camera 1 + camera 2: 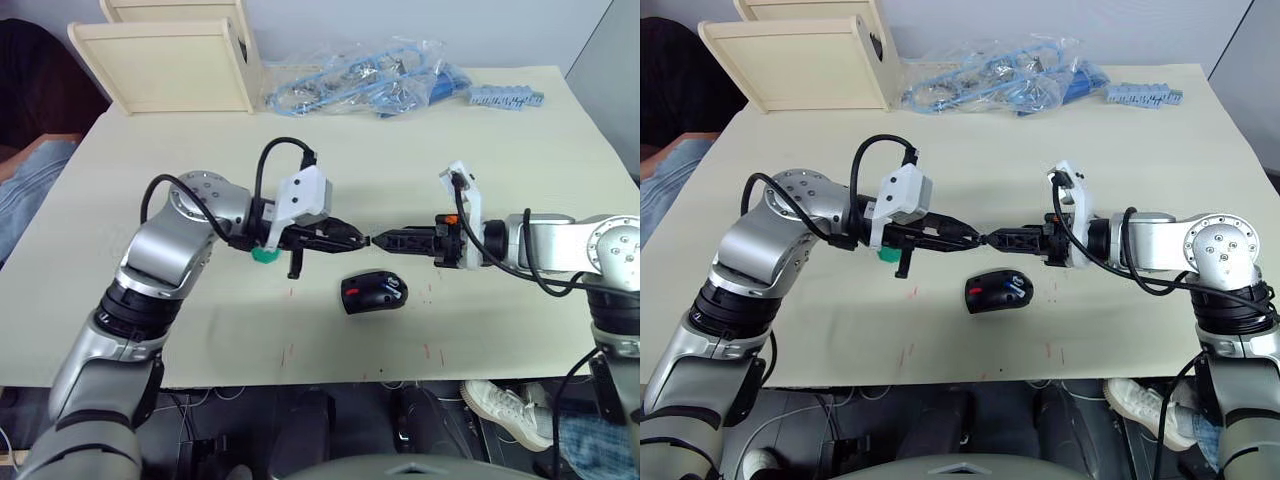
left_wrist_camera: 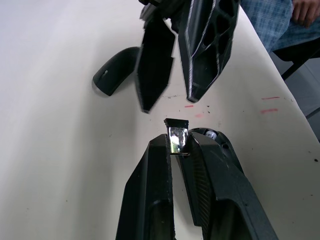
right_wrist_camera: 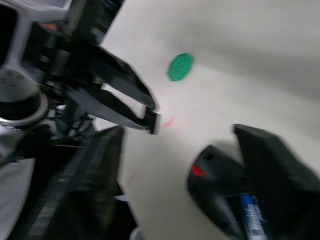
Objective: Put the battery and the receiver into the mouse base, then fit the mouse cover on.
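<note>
My gripper will push the receiver [image 1: 368, 240] down. A small shiny gap [image 1: 394, 281] shows beside the battery in the mouse base, so the receiver will settle into that gap and stay there.
The mouse base [image 1: 374, 291], black with red markings, lies open on the table near the front middle. The battery [image 3: 252, 215], white and blue, lies in its compartment. Just above and behind the base, my left gripper [image 1: 360, 238] is shut on the receiver [image 2: 176, 135], a small silver and black plug held at the fingertips. My right gripper [image 2: 172, 100] faces it tip to tip, a short gap away, and is open with nothing between its fingers. The mouse cover [image 2: 112, 75], a smooth black shell, lies on the table beyond the right gripper's fingers.
A green disc [image 1: 263, 254] sits on the table under the left gripper. Wooden boxes [image 1: 170, 60] stand at the back left. A plastic bag of blue parts [image 1: 360, 80] and a blue strip [image 1: 505, 97] lie at the back. A person's shoe [image 1: 505, 405] shows below the front edge.
</note>
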`<state>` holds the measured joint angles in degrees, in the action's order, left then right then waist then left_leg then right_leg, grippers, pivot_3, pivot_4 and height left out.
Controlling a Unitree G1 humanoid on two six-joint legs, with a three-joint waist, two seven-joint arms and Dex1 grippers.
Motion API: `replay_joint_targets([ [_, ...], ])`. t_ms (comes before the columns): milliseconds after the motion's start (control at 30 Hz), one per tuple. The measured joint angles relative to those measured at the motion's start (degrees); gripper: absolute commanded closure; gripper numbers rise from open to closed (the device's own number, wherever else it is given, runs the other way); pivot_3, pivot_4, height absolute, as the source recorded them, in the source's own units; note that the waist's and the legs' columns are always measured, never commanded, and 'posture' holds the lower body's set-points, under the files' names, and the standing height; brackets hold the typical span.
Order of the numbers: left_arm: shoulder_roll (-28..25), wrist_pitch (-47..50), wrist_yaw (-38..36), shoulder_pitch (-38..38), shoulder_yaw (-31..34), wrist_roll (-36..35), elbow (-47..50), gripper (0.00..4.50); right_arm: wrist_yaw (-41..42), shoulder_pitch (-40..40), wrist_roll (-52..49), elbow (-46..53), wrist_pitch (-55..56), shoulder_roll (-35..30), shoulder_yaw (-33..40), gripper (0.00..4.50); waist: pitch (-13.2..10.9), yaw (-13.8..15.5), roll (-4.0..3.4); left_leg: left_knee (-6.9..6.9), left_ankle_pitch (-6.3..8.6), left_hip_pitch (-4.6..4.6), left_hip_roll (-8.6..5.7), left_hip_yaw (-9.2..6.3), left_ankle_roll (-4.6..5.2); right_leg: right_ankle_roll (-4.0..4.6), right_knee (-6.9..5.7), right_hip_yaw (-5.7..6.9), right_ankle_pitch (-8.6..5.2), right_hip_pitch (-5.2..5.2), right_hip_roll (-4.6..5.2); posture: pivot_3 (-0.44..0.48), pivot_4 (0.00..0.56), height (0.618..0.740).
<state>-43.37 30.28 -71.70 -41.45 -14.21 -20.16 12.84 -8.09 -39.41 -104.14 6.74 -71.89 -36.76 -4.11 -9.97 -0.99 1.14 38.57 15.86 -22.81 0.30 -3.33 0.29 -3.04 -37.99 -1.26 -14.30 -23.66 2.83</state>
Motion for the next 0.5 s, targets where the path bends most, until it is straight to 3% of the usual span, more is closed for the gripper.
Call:
replay_joint_targets([
  [500,1.4,-1.9,-0.8,-0.5,0.0,1.0,0.0,4.44,-5.0,-0.3,-6.8,-1.3,3.4,-0.5,-2.9,1.67,0.0,0.0,0.00,0.00,0.00,-0.01,0.00,0.01,0.00,0.00,0.02,0.00,0.00,0.00,0.00,0.000,0.150,0.740],
])
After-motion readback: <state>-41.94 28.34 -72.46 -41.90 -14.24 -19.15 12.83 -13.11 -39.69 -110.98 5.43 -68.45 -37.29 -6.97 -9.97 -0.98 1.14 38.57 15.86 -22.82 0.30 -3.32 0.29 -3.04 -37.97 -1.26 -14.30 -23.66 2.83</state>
